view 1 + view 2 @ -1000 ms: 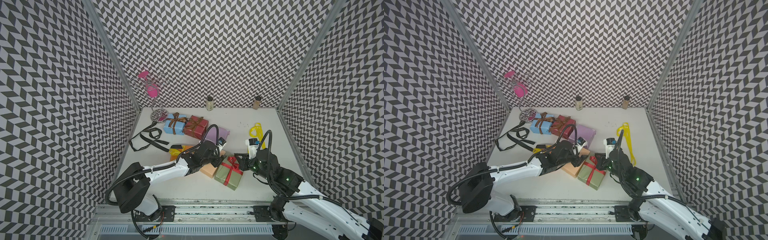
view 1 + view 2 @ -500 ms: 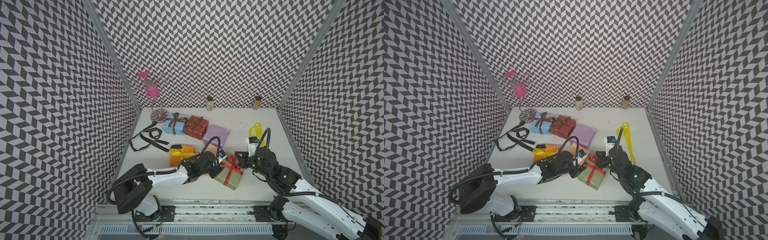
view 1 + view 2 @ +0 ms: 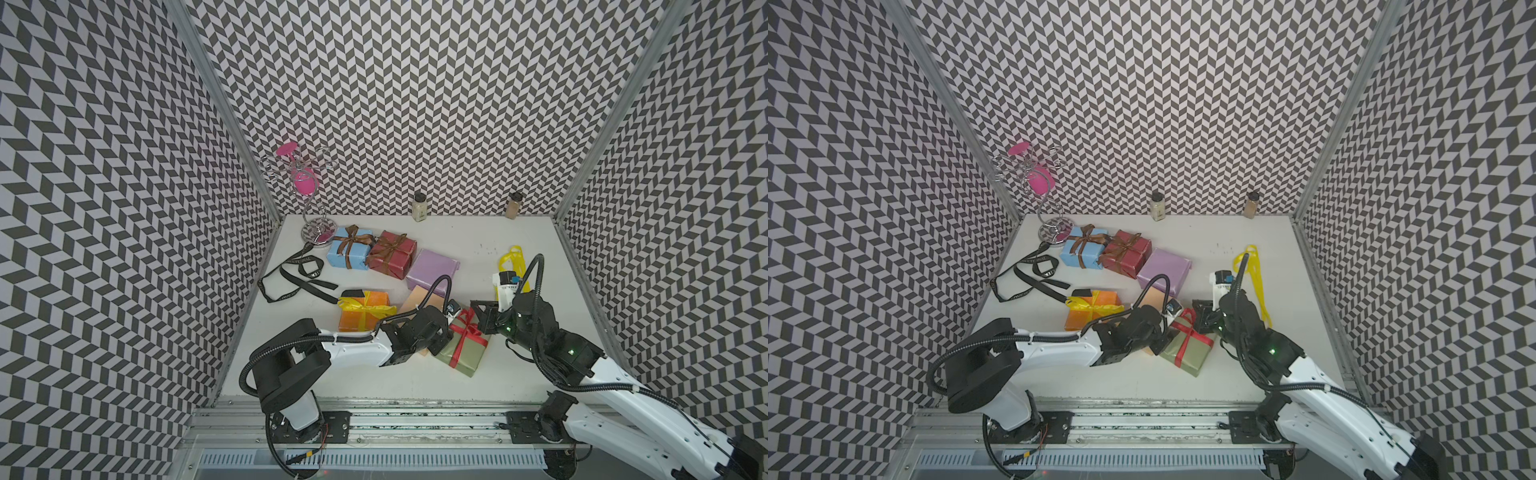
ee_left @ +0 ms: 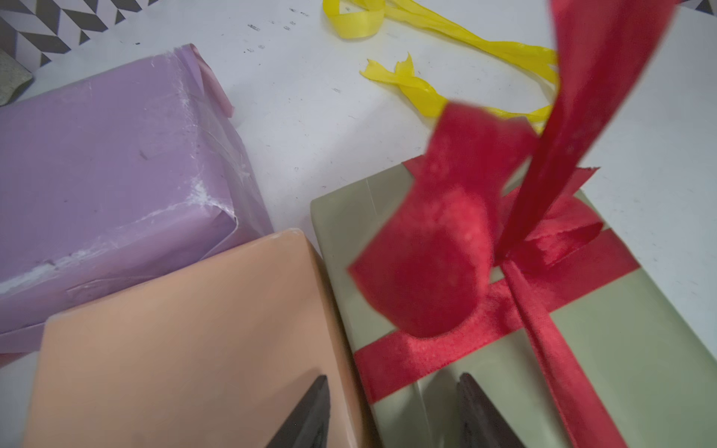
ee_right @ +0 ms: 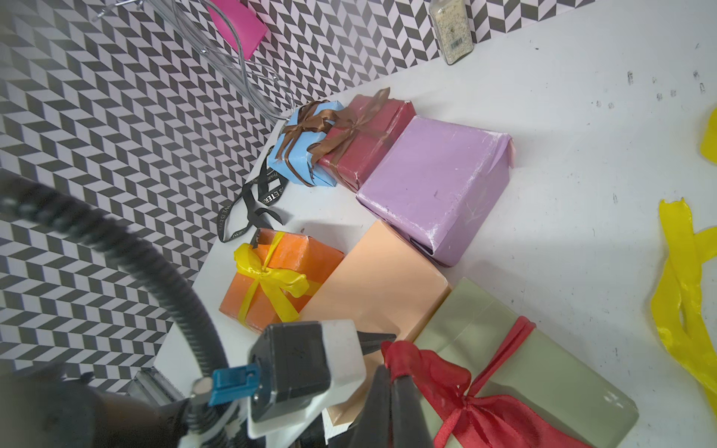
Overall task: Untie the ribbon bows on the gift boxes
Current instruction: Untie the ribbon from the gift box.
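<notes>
The red tail (image 4: 571, 123) is stretched tight from the knot on the olive box (image 4: 506, 260). My right gripper should go on pulling until the red loop comes out, and then let go.
The olive green gift box (image 3: 468, 358) carries a red ribbon bow (image 3: 466, 329). My right gripper (image 5: 391, 382) is shut on one red tail (image 4: 574, 101), which runs taut up from the knot. My left gripper (image 4: 392, 407) is open, its fingers (image 4: 315, 411) straddling the seam between the peach box (image 3: 417, 300) and the olive box (image 4: 605, 349). The orange box (image 3: 356, 322) has a tied yellow bow (image 5: 271, 277). The light blue box (image 3: 348, 254) and dark red box (image 3: 392, 257) have tied brown bows. The lilac box (image 3: 433, 268) is bare.
A loose black lettered ribbon (image 3: 300, 277) lies at the left and a loose yellow ribbon (image 3: 512, 258) at the right. Two spice jars (image 3: 419, 208) (image 3: 513, 206) stand by the back wall. A wire stand with pink pieces (image 3: 308, 188) fills the back left corner.
My left gripper has drawn back toward the table's front, off the peach box to the olive box's edge, its jaws a little narrower. The right gripper stays shut on the red tail.
</notes>
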Available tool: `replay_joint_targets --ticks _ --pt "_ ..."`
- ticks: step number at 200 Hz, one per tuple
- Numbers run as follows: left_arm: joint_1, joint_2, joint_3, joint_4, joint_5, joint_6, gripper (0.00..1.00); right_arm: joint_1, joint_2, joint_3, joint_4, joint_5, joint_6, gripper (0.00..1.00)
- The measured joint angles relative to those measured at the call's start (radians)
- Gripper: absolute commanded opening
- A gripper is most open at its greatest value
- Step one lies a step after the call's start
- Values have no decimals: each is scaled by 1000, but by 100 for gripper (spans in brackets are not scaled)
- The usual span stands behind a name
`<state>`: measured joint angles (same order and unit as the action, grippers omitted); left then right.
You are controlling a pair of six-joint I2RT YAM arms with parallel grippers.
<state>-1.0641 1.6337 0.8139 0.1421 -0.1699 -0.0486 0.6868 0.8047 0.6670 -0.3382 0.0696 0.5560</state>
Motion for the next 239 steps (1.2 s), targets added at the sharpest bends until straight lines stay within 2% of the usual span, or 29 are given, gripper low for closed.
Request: replay_joint_targets --ticks 65,146,181,210,239 --pt "-31 13 0 22 -68 -21 55 -29 35 129 -3 0 -44 0" --pt "-40 12 -18 52 -86 -39 55 -123 142 358 3 2 -128 0" --pt "-40 8 -21 55 -83 -47 56 -177 200 350 19 0 -148 18" --pt "-40 0 -27 53 -71 -51 56 -226 251 267 24 2 -151 46" --pt "-42 -16 -27 29 -57 -51 58 -236 271 237 -41 13 -165 54"
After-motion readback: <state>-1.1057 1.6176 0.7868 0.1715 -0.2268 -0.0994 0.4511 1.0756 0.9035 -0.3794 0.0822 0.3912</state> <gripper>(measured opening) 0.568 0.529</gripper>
